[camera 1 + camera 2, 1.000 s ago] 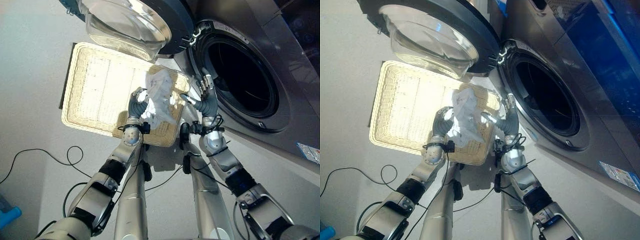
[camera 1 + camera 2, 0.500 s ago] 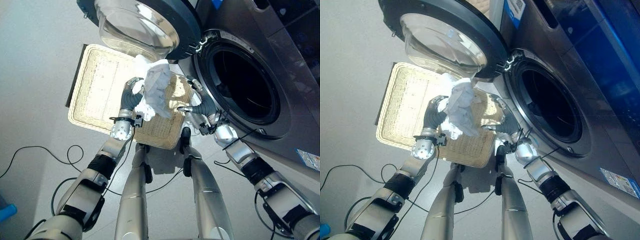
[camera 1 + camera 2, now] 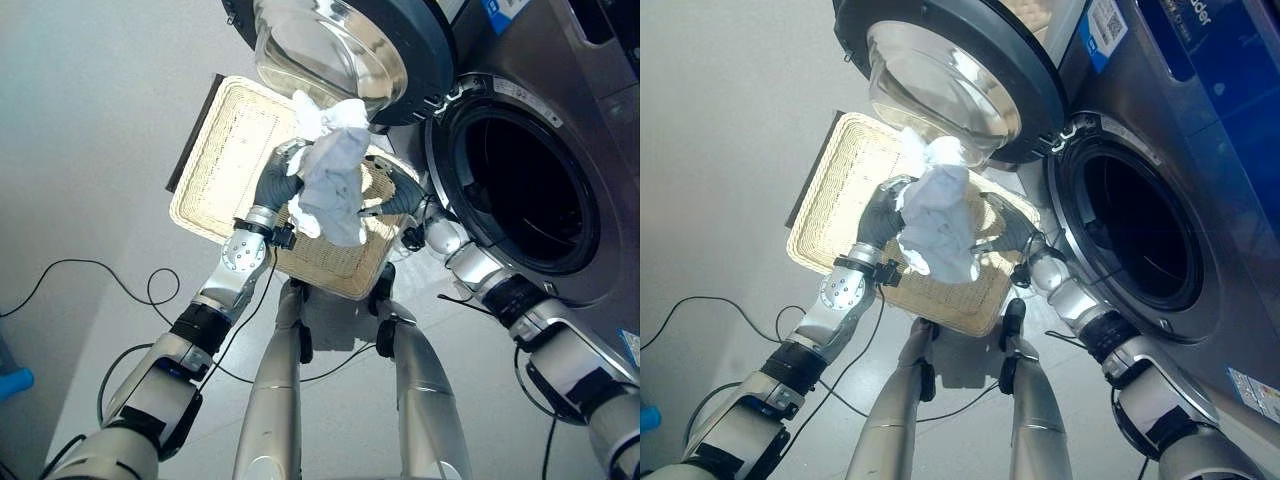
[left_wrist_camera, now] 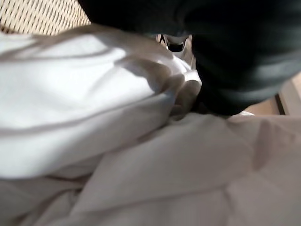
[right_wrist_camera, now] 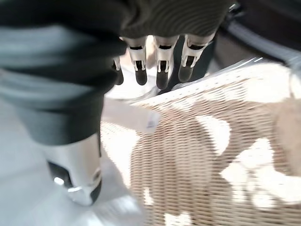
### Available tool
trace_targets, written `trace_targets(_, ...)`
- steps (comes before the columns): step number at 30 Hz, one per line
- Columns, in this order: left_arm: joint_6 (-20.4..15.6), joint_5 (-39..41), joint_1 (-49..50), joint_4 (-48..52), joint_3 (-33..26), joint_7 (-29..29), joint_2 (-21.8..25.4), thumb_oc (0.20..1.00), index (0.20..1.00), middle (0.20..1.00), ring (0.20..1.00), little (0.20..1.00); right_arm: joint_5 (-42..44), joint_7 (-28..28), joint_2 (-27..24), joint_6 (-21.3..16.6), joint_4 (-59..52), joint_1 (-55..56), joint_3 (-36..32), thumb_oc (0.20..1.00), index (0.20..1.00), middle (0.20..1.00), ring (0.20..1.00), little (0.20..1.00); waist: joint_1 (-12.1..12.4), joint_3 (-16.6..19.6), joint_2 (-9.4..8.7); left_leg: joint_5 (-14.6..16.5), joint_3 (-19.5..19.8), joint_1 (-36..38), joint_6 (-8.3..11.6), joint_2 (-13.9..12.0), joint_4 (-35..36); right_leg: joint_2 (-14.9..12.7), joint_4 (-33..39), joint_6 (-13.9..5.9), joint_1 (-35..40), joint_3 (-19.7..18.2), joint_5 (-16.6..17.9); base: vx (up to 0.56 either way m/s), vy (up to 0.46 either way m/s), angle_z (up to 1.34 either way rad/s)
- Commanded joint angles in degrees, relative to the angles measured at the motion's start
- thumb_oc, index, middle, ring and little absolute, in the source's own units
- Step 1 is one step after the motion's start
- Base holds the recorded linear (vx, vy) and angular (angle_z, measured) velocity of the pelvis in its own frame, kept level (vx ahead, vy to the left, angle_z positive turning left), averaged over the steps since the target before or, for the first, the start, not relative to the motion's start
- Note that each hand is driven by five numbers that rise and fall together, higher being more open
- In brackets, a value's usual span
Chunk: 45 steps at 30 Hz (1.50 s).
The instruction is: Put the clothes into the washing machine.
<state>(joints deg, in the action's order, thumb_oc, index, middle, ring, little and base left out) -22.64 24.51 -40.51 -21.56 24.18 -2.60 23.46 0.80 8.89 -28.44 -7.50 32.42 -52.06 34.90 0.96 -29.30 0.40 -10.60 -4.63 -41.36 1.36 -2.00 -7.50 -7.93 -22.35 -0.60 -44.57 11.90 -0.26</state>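
The white cloth (image 3: 334, 170) hangs limp with a loose end dangling (image 3: 343, 231). I expect it to trail over the drum opening's rim as I push it in.
A crumpled white cloth (image 3: 332, 185) hangs above the wicker basket (image 3: 232, 150), and my left hand (image 3: 274, 186) is shut on its left side. In the left wrist view the cloth (image 4: 117, 165) lies right against the hand's dark cover. My right hand (image 3: 393, 204) is open at the cloth's right side, over the basket's edge nearest the washer; its straight fingers (image 5: 162, 61) reach over the wicker (image 5: 197, 141). To the right, the washing machine's drum opening (image 3: 520, 190) is dark, and its round glass door (image 3: 335, 45) stands open above the basket.
The basket sits on a pale grey floor in front of the machine, partly under the open door. A blue object (image 3: 15, 385) lies at the far lower left on the floor.
My left hand has raised the cloth up out of the basket, towards the door. My right hand has closed in on the cloth's right side. The camera has shifted too.
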Motion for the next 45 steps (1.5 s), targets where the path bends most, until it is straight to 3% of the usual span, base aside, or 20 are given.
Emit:
trace_targets(1,-1.1,3.3,-2.9,7.5,1.4,6.4,-2.9,0.2,0.2,0.2,0.2,0.2,9.0,-5.5,0.0,-2.2,-1.6,-3.7,-1.2,1.0,1.0,1.0,1.0,1.0,1.3,-0.5,2.81,6.8,-2.2,0.9,1.03,3.8,-4.7,0.8,1.9,-4.7,1.3,3.3,2.7,0.01,-0.003,0.04)
trace_targets(6,-1.3,3.4,-2.9,8.2,2.2,7.9,-3.4,0.2,0.2,0.2,0.2,0.2,18.8,-12.6,2.0,-1.3,-0.9,-3.9,-1.5,1.0,1.0,1.0,1.0,1.0,1.6,-0.5,3.1,6.7,-2.0,1.1,0.94,4.0,-4.6,0.6,2.0,-4.45,1.6,3.5,2.7,0.01,0.0,0.02)
trace_targets(9,-1.3,3.4,-2.9,8.2,2.2,7.9,-3.4,0.2,0.2,0.2,0.2,0.2,18.8,-12.6,2.0,-1.3,-0.9,-3.9,-1.5,1.0,1.0,1.0,1.0,1.0,1.6,-0.5,3.1,6.7,-2.0,1.1,0.94,4.0,-4.6,0.6,2.0,-4.45,1.6,3.5,2.7,0.0,0.0,0.0)
trace_targets(10,-1.3,3.5,-3.1,8.3,2.6,8.3,-3.5,0.2,0.2,0.2,0.2,0.2,22.7,-15.2,2.9,-1.0,-0.5,-3.7,-1.7,1.0,1.0,1.0,1.0,1.0,1.7,-0.5,3.14,6.7,-2.0,1.2,0.92,4.0,-4.7,0.6,2.0,-4.32,1.7,3.7,2.6,0.04,0.006,-0.01)
trace_targets(11,-0.8,3.9,-4.2,8.5,4.0,10.0,-4.1,0.2,0.2,0.2,0.2,0.2,38.6,-27.1,6.6,-1.2,1.0,-2.8,-3.4,1.0,1.0,1.0,1.0,1.0,1.8,-0.5,3.45,6.5,-1.6,1.1,0.84,4.5,-5.1,0.4,2.2,-4.04,1.9,3.8,2.9,0.04,0.007,0.04)
trace_targets(16,-0.5,3.1,-4.6,8.6,4.7,9.3,-3.9,0.2,0.2,0.2,0.2,0.2,45.1,-34.6,8.5,-1.0,-1.5,-1.8,-4.0,1.0,1.0,1.0,1.0,1.0,1.7,-0.5,3.38,6.5,-1.5,1.2,0.89,4.8,-5.3,0.4,2.3,-3.99,2.0,3.8,2.9,0.02,0.008,0.06)
trace_targets(18,-0.3,2.7,-4.6,8.4,4.5,9.2,-4.0,0.2,0.2,0.2,0.2,0.2,51.4,-41.8,9.9,0.3,-4.4,-0.5,-5.3,1.0,1.0,1.0,1.0,1.0,1.5,-0.5,3.15,6.5,-1.7,1.3,0.86,4.8,-5.4,0.5,2.4,-4.01,2.2,3.8,2.9,0.03,0.003,0.05)
trace_targets(20,-0.2,2.5,-4.6,8.4,4.4,9.2,-4.0,0.2,0.2,0.2,0.2,0.2,52.2,-42.8,10.0,0.5,-4.7,-0.3,-5.5,1.0,1.0,1.0,1.0,1.0,1.4,-0.5,3.12,6.5,-1.7,1.3,0.86,4.8,-5.4,0.5,2.4,-4.01,2.2,3.8,2.9,0.01,-0.003,0.06)
trace_targets(22,-0.2,1.9,-4.6,8.3,4.3,9.1,-3.8,0.2,0.2,0.2,0.2,0.2,55.9,-48.7,10.4,2.1,-6.0,0.6,-6.1,1.0,1.0,1.0,1.0,1.0,1.3,-0.5,2.9,6.5,-1.7,1.1,0.9,4.8,-5.6,0.5,2.5,-4.05,2.1,3.7,3.1,0.01,-0.005,0.02)
trace_targets(31,-0.4,0.9,-4.1,7.5,2.6,8.5,-2.0,0.2,0.2,0.2,0.2,0.2,62.9,-63.7,8.8,2.7,-10.6,3.9,-10.2,1.0,1.0,1.0,1.0,1.0,0.6,-0.5,1.81,7.0,-2.1,0.7,1.28,4.3,-6.5,0.5,2.1,-4.42,1.7,3.7,3.3,0.0,0.0,0.0)
trace_targets(37,-1.1,1.1,-3.4,6.4,1.8,8.8,-0.8,0.2,0.2,0.2,0.2,0.2,65.8,-68.1,6.9,0.9,-11.4,4.9,-12.8,1.0,1.0,1.0,1.0,1.0,0.3,-0.5,1.41,7.3,-2.3,0.4,1.66,4.0,-7.0,0.5,1.9,-4.61,1.5,3.8,3.2,0.0,0.0,0.0)
trace_targets(45,-2.8,1.5,-2.8,4.5,0.7,9.6,1.0,0.2,0.2,0.2,0.2,0.2,68.1,-67.6,3.2,-1.6,-7.9,5.4,-15.5,1.0,1.0,1.0,1.0,1.0,-0.1,-0.5,1.2,7.5,-2.9,0.3,2.15,3.3,-6.9,0.4,2.0,-4.83,1.5,4.1,3.2,0.0,0.0,0.0)
